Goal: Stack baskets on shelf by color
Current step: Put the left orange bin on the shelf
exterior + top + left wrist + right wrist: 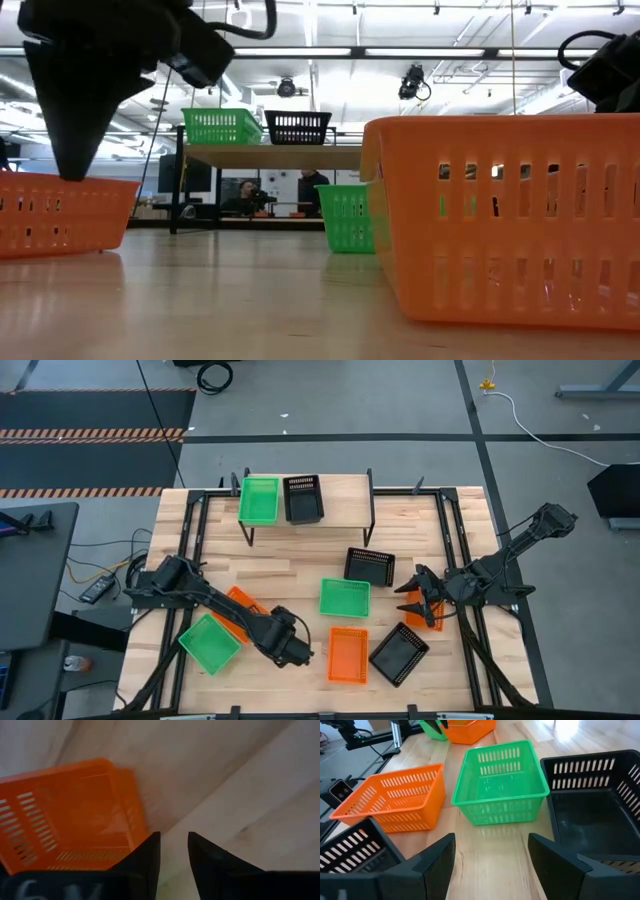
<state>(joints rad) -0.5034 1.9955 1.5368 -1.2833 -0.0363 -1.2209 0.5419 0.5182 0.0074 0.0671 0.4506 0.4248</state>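
Observation:
I can see both of my left gripper's fingers past the rim of the orange basket under my arm. I should move back and straddle that rim before I lift.
On the shelf stand a green basket and a black basket, side by side. On the table lie two green baskets, two black baskets and three orange baskets. My left gripper hovers just left of the near orange basket, its fingers a little apart and holding nothing. My right gripper is open, pointing at the middle green basket.
The left arm reaches over one orange basket, and the right arm covers part of another. In the low view the near orange basket fills the right side. Bare slatted tabletop lies between the shelf and the loose baskets. People sit in the room beyond.

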